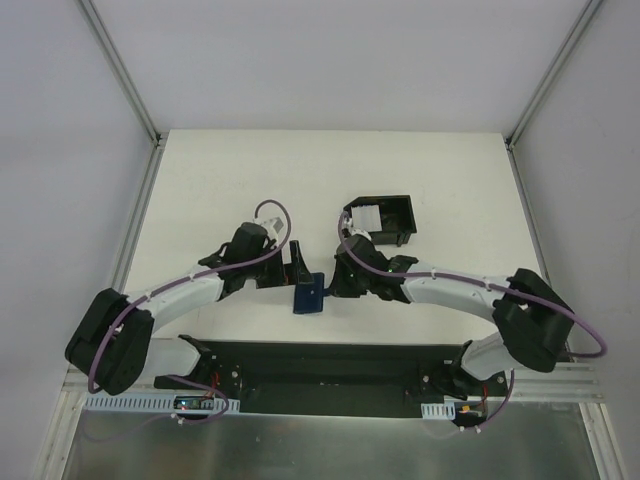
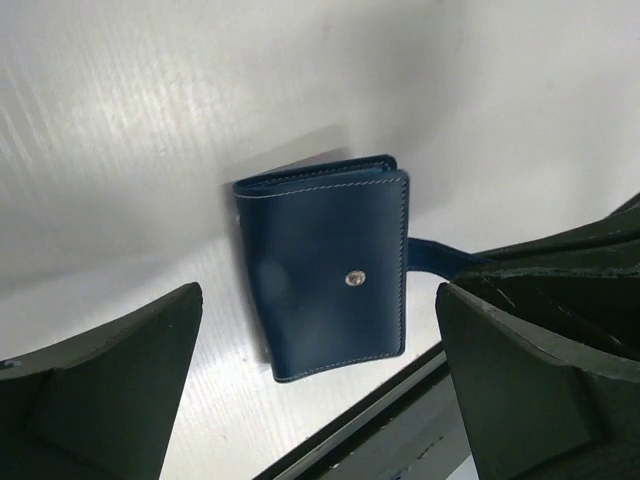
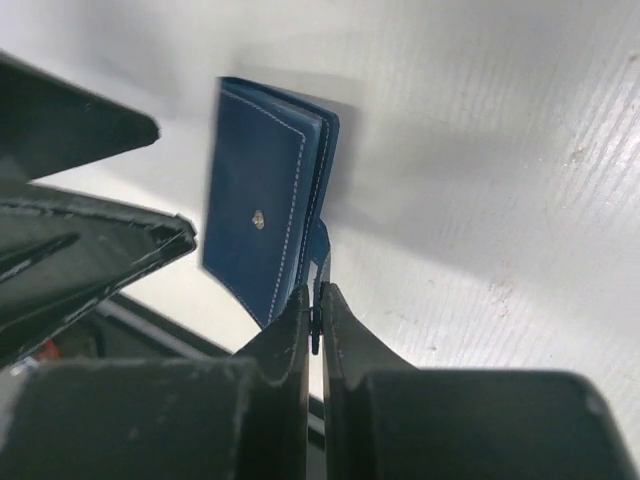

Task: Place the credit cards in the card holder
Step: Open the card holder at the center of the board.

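Note:
Only the strap of the shut card holder (image 2: pixel 432 257) is in my right gripper, so my left gripper should grip its front cover (image 2: pixel 320 275) while my right gripper pulls.
The card holder (image 1: pixel 308 296), a dark blue wallet, is folded shut near the table's front edge between the two arms. In the left wrist view the card holder (image 2: pixel 325 265) shows its pale snap (image 2: pixel 354 279), and its strap (image 2: pixel 440 258) runs to the right. My left gripper (image 2: pixel 315 300) stands open above it, one finger on each side, touching nothing. My right gripper (image 3: pixel 318 295) is shut on that thin blue strap beside the card holder (image 3: pixel 262 225). The credit cards (image 1: pixel 367 218) show as white pieces inside the black box.
A black open-topped box (image 1: pixel 392 207) stands behind the right arm, about mid-table. The black mounting rail (image 1: pixel 330 365) runs along the near edge, just in front of the wallet. Grey walls and metal frame posts (image 1: pixel 120 70) close in the table.

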Robot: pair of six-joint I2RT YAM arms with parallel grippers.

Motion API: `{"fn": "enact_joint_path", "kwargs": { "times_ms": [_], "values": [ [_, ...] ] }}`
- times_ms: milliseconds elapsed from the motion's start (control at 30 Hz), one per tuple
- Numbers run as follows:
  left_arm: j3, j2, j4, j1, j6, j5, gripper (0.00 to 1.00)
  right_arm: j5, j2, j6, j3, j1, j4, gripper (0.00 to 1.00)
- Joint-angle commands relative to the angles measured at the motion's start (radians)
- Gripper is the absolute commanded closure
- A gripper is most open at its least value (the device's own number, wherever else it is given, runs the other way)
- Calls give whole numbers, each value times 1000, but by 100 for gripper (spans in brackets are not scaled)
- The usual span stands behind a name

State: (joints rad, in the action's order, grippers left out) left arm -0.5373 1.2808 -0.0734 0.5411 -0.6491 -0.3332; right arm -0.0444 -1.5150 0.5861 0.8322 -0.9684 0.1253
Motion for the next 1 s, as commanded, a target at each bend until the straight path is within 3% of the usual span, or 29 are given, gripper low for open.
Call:
{"fn": "enact_joint_path", "kwargs": {
  "times_ms": [0,200,367,467,567,700,967],
  "values": [
    [-89,-130,98,-10,66,46,1,34,148,-87,44,20,26,99],
    [-50,-339,113,-16,-4,218,1,120,182,-144,105,48,82,99],
    [97,-489,86,-27,-221,367,1,167,101,-166,148,65,99,99],
    [143,-502,29,-30,-115,280,1,184,85,-184,148,71,100,99],
    [145,-414,27,-29,-78,218,1,193,101,-209,127,74,100,99],
    [117,-278,5,-29,-1,122,13,193,182,-232,35,95,102,99],
    [122,-135,-170,-27,0,-13,15,268,338,-249,-224,236,56,99]
  ]
}}
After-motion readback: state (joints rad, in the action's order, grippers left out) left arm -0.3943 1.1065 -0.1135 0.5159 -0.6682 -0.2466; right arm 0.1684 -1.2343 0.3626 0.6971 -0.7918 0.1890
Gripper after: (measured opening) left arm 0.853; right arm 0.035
